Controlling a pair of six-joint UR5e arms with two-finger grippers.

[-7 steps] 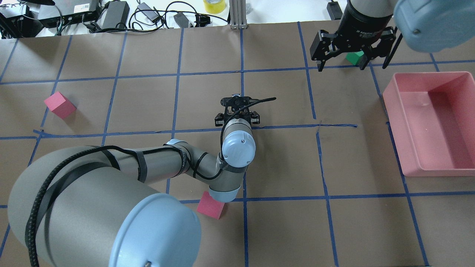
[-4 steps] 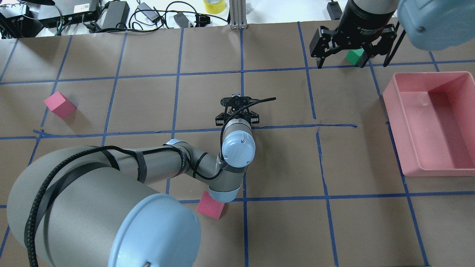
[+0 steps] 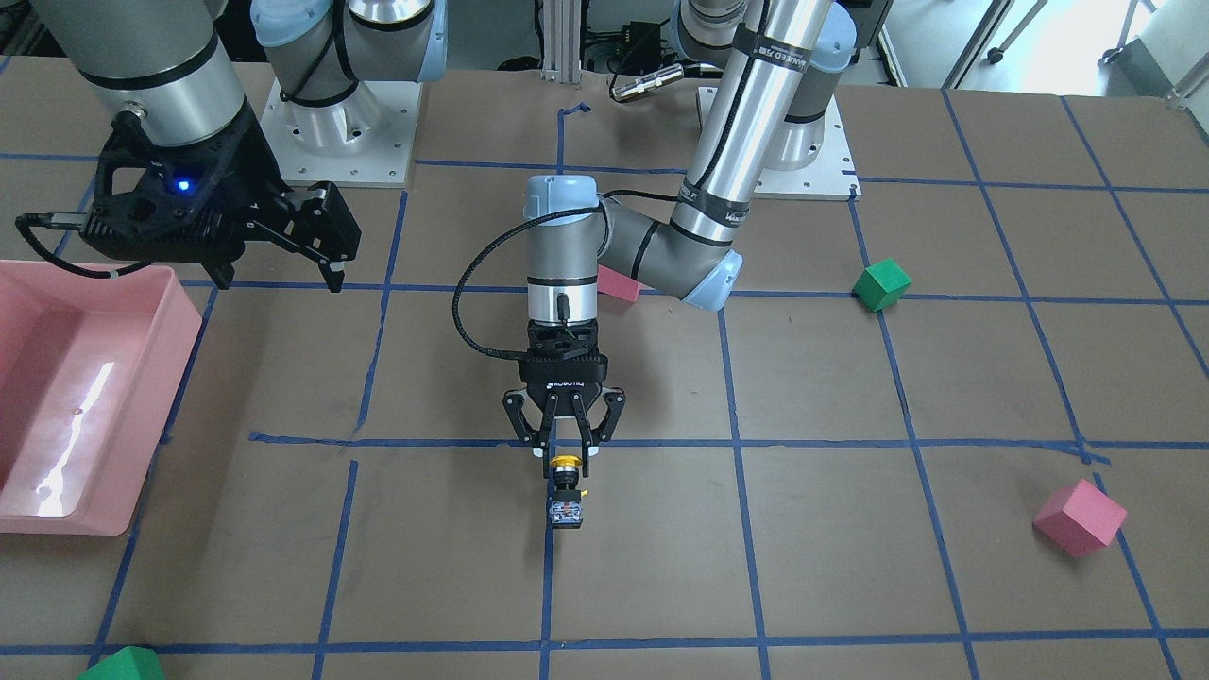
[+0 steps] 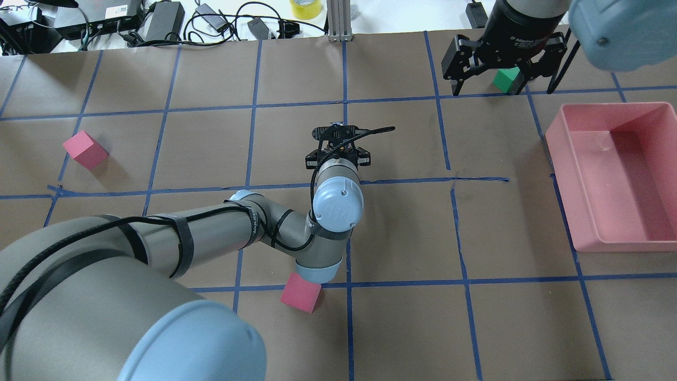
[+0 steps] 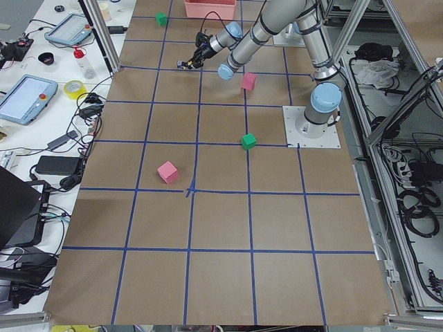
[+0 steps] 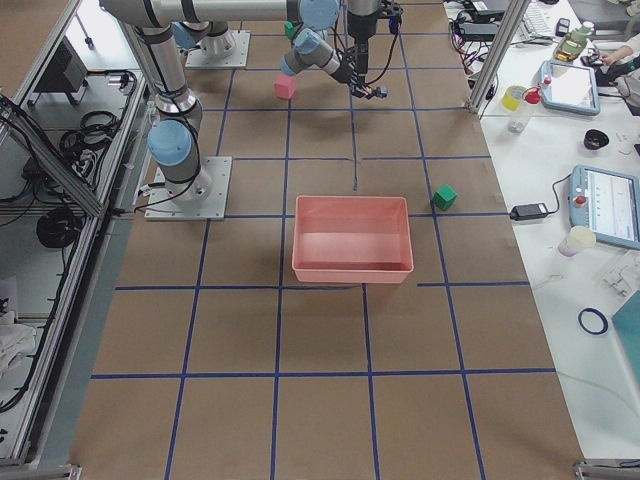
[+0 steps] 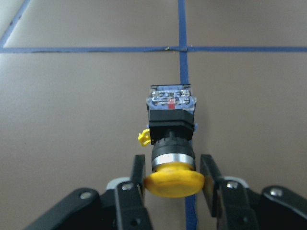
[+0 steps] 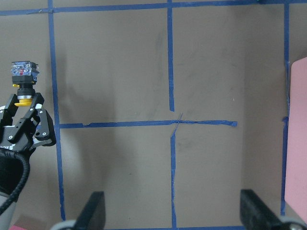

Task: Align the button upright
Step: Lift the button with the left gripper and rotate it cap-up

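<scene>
I should pull back and swing the button's base down onto the tape crossing [image 8: 56, 126], because the button is tilted in my left gripper with its base ahead of its yellow cap.
The button [image 7: 171, 139] has a yellow cap, a black neck and a blocky base with red and blue marks. It points away from my left gripper [image 7: 172, 177], cap nearest the fingers and base farthest. The gripper's fingers press on both sides of the cap, so it is shut on the button. The front view shows the same grip [image 3: 565, 461], with the base [image 3: 565, 513] over a blue tape line. The base does not touch the table. My right gripper [image 4: 500, 84] is wide open and empty, far away above bare table, with a green cube [image 4: 506, 79] off beyond it.
A pink bin [image 4: 560, 159] stands at the right. Pink cubes lie at the left [image 4: 84, 150] and under my left elbow [image 4: 300, 296]. Another green cube [image 3: 880, 283] sits near my left base. Cables and gear line the far table edge.
My left arm has shifted and its gripper has moved up, lifting the button. My right gripper has drifted a little farther from the robot.
</scene>
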